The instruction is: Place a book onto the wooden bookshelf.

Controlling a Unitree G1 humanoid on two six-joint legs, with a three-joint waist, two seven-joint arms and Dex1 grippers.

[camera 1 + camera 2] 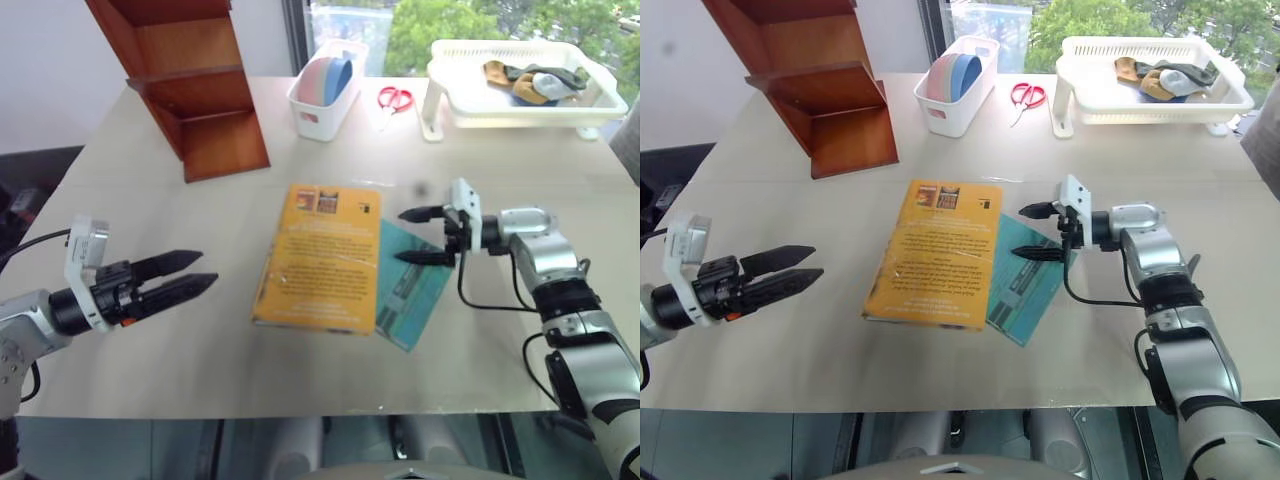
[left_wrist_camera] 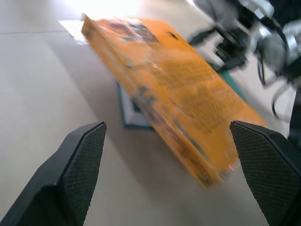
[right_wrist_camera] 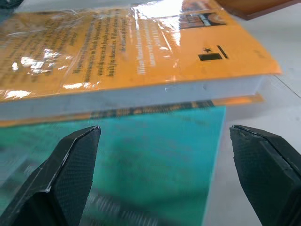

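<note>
I expect the orange-yellow book [image 1: 323, 258] to come off a whole teal book lying at a slant when I lift it, because a teal corner [image 2: 133, 114] sticks out under the spine.
The orange-yellow book [image 1: 322, 257] lies flat in the middle of the table, partly on top of a thin teal book [image 1: 412, 288]. The wooden bookshelf [image 1: 185, 80] stands at the far left of the table. My left gripper [image 1: 205, 272] hovers left of the book, open and empty, pointing toward its left edge [image 2: 155, 108]. Over the teal book, at the orange book's right edge [image 3: 141, 94], my right gripper [image 1: 418, 236] is open and empty, pointing left.
A white bin [image 1: 326, 90] with blue and pink items stands behind the books. Red scissors [image 1: 393, 98] lie beside it. At the far right sits a white plastic basket [image 1: 520, 95] holding cloths. The near table edge runs close below the books.
</note>
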